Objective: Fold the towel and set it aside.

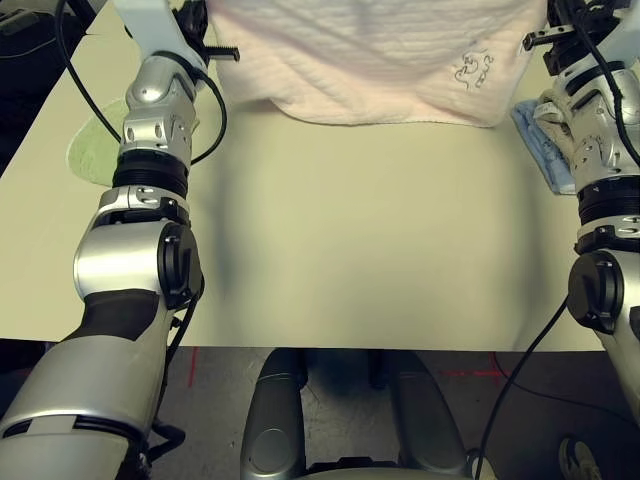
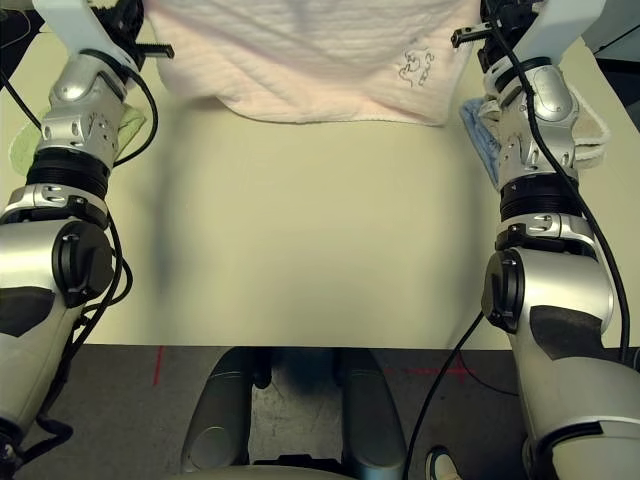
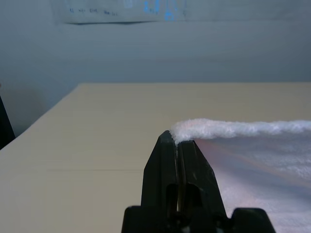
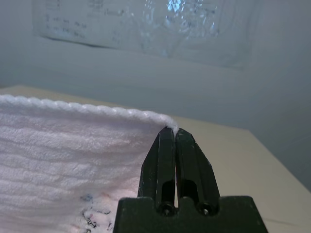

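Both grippers should pull the pink towel's corners back over the clear tabletop (image 1: pixel 370 205) to spread it, since it hangs far out with its lower hem (image 1: pixel 385 122) on my side.
The pale pink towel (image 1: pixel 370 60) hangs at the far middle of the table, lifted by its two top corners, with its lower hem resting on the tabletop. Small dark writing (image 1: pixel 473 68) marks its right side. My left gripper (image 3: pixel 176 138) is shut on the towel's white-edged left corner (image 3: pixel 233 128). My right gripper (image 4: pixel 174 131) is shut on the right corner, and the white edging (image 4: pixel 73 107) runs away from its tips. In the head views both arms reach forward, one at each side of the towel.
A green towel (image 1: pixel 90 150) lies at the table's left edge behind my left arm. A blue and beige cloth pile (image 2: pixel 490 140) sits at the right, beside my right wrist. The tabletop (image 1: pixel 380 230) in front of the towel is bare.
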Robot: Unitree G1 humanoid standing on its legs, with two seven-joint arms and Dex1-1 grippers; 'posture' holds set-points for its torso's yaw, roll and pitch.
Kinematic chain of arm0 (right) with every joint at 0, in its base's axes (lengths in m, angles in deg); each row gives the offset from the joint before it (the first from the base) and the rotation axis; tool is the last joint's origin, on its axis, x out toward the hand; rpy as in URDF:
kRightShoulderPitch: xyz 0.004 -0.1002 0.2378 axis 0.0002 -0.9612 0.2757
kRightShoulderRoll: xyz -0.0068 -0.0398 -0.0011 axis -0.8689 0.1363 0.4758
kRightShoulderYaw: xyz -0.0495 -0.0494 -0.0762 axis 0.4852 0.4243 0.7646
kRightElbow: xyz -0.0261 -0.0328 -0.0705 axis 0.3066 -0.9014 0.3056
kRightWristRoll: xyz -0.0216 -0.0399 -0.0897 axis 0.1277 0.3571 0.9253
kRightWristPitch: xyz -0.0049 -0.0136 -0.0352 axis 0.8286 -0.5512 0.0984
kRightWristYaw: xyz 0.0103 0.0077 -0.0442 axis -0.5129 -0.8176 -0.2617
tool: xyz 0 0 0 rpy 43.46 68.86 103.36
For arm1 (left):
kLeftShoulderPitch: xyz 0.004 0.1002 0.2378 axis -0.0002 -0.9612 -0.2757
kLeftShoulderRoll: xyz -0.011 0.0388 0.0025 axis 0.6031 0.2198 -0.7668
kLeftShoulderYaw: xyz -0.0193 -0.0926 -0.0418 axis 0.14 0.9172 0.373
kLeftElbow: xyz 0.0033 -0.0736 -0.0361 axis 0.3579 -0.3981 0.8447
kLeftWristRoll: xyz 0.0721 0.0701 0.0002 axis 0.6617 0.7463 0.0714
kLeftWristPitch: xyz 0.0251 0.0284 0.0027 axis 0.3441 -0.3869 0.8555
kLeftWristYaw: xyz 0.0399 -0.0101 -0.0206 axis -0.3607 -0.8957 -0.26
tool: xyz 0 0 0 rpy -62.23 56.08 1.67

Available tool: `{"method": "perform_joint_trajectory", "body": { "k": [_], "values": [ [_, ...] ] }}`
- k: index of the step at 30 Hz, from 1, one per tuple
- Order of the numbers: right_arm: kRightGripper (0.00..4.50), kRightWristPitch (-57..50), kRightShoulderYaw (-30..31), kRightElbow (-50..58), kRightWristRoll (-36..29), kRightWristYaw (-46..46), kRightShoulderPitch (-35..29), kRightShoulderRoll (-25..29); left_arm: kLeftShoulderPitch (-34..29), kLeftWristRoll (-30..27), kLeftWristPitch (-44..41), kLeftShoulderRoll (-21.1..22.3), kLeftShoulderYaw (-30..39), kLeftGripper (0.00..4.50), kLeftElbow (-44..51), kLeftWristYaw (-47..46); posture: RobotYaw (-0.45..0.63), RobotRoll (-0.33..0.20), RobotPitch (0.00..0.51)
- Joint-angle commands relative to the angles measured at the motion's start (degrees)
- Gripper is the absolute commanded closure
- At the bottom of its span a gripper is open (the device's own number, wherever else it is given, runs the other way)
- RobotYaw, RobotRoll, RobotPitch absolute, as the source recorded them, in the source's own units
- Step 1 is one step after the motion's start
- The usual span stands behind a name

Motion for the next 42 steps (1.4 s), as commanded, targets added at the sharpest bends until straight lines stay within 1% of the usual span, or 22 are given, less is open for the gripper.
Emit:
{"method": "perform_joint_trajectory", "body": {
  "k": [1, 6, 9, 11, 15, 17, 20, 24, 29, 32, 35, 38, 42],
  "values": [
    [4.50, 3.66, -2.63, -1.60, -1.28, 1.12, 0.99, 1.21, 1.67, 0.19, 3.99, 0.99, 1.22, 4.48, -1.57, -1.54, 0.03, 0.000, 0.312],
    [4.50, 6.38, -3.34, -2.23, -2.19, 0.55, 1.25, 1.20, 2.49, -0.58, 9.87, 1.00, 2.34, 4.48, -2.04, -1.74, 0.03, 0.000, 0.307],
    [4.50, 7.17, -3.76, -2.54, -2.95, -0.47, 1.25, 0.99, 1.91, -0.85, 11.48, 0.93, 2.64, 4.48, -1.90, -1.01, 0.03, 0.000, 0.304],
    [4.50, 7.01, -3.84, -2.76, -3.49, -1.72, 1.17, 0.83, 1.44, -0.83, 11.44, 1.05, 2.52, 4.48, -1.87, -0.41, 0.03, 0.000, 0.301],
    [4.50, 2.17, -3.36, -1.38, -6.63, -9.39, -0.68, 0.15, -0.65, -1.09, 8.17, 1.47, 1.88, 4.48, -0.71, 3.08, 0.03, 0.000, 0.299],
    [4.50, -2.27, -2.22, 1.56, -7.91, -14.68, -4.13, 0.58, -3.86, -1.91, 2.98, 2.36, 1.18, 4.48, 2.09, 8.13, 0.04, 0.000, 0.298],
    [4.50, -7.25, -1.68, 5.69, -9.07, -18.81, -7.87, 1.40, -9.03, -2.27, -1.46, 3.85, -0.01, 4.48, 8.00, 13.93, 0.04, 0.000, 0.299],
    [4.50, -13.85, -1.45, 10.63, -10.47, -23.24, -11.08, 2.63, -15.52, -4.47, -14.45, 5.87, -2.26, 4.48, 18.43, 23.88, 0.04, 0.000, 0.298],
    [4.50, -19.93, -1.64, 14.25, -11.57, -26.60, -13.25, 4.21, -19.58, -7.10, -25.45, 8.37, -2.68, 4.48, 29.58, 29.76, 0.04, 0.000, 0.296],
    [4.50, -23.43, -1.55, 15.45, -12.31, -28.81, -14.25, 5.25, -20.65, -9.01, -31.86, 10.12, -3.45, 4.48, 33.97, 34.00, 0.05, 0.000, 0.295],
    [4.50, -29.74, -0.89, 17.05, -13.53, -32.74, -15.17, 6.78, -21.83, -11.15, -39.33, 13.02, -5.27, 4.48, 37.64, 40.81, 0.05, 0.000, 0.296],
    [4.50, -34.15, 0.39, 18.50, -13.21, -35.75, -16.34, 8.30, -24.31, -12.92, -46.35, 16.66, -8.24, 4.48, 41.95, 48.17, 0.05, 0.000, 0.298],
    [4.50, -36.86, 3.00, 20.94, -11.88, -39.51, -19.09, 10.06, -27.72, -13.09, -49.78, 19.57, -10.61, 4.48, 44.73, 52.64, 0.04, 0.000, 0.299]
  ]
}}
